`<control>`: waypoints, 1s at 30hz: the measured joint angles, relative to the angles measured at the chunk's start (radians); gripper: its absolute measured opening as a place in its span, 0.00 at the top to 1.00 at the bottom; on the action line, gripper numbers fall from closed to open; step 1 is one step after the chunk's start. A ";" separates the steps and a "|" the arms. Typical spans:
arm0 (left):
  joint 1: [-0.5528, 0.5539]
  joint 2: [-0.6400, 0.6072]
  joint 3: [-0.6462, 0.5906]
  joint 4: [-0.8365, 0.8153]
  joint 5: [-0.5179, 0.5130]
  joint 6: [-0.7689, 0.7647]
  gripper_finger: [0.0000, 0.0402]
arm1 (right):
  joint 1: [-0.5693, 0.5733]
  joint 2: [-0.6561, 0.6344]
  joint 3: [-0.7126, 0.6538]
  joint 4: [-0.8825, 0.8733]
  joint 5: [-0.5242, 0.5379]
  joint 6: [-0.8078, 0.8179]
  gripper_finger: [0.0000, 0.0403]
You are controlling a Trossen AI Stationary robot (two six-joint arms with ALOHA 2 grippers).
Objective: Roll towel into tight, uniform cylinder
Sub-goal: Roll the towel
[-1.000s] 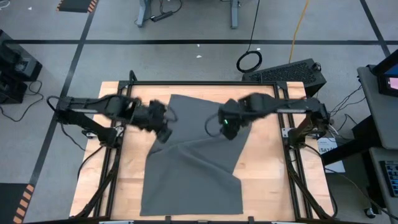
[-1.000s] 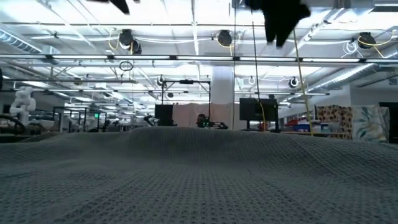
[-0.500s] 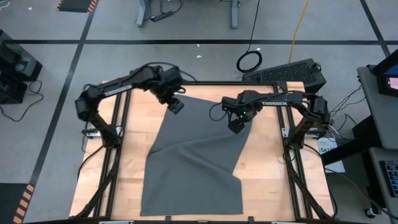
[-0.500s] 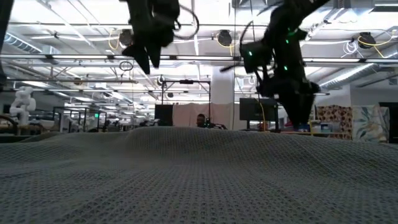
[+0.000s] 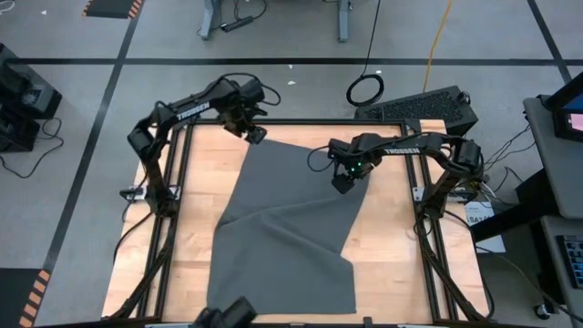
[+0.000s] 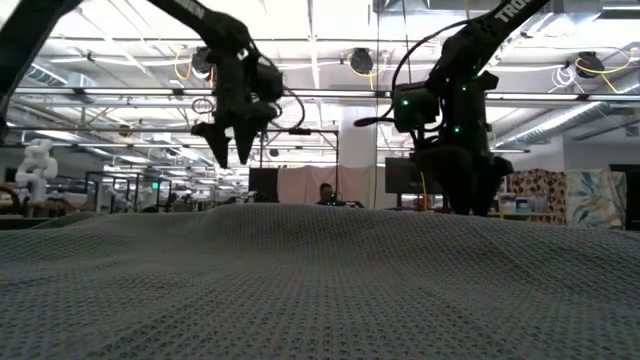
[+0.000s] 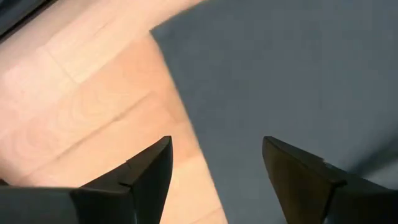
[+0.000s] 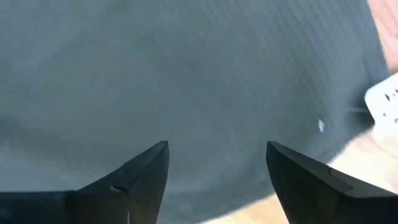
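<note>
A diagonal crease (image 5: 290,233) puts a bend in the towel's side edge. The dark grey towel (image 5: 282,196) will flatten out into a straight rectangle when I pull on its far corners.
The dark grey towel (image 5: 282,237) lies spread on the wooden table (image 5: 182,228), with a diagonal crease across its middle. My left gripper (image 5: 256,135) hangs open, pointing down, above the towel's far left corner (image 7: 155,34), clear of the cloth in the low view (image 6: 230,150). My right gripper (image 5: 342,182) stands open and lower, close over the towel near its far right edge (image 6: 462,200), with cloth below its fingers (image 8: 217,149). A white tag (image 8: 384,99) shows at the towel's edge beside it.
A black metal frame (image 5: 173,182) runs along the table's sides and far edge. A small dark device (image 5: 228,314) sits at the near edge beside the towel's near left corner. Bare wood (image 5: 401,255) lies on both sides of the towel.
My left gripper has swung from over the towel's left side toward the table's far edge and come down over the far left corner. My right gripper has sunk almost straight down toward the towel's far right part. The towel has stayed as it lay.
</note>
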 joint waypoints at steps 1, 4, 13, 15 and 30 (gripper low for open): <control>0.009 0.015 0.000 0.004 -0.003 0.000 0.37 | 0.000 0.000 0.000 0.004 0.000 -0.005 0.35; 0.026 0.066 0.000 0.045 -0.028 0.000 0.37 | 0.000 0.000 0.000 0.001 0.000 -0.043 0.35; 0.022 0.198 0.000 0.188 -0.080 -0.045 0.42 | 0.000 -0.027 0.000 -0.088 0.002 -0.029 0.35; 0.022 0.224 0.000 0.185 -0.082 -0.052 0.45 | 0.000 -0.048 0.000 -0.103 0.004 -0.023 0.35; 0.022 0.297 -0.032 0.266 -0.110 -0.053 0.66 | 0.000 -0.133 0.000 -0.083 0.114 0.056 0.35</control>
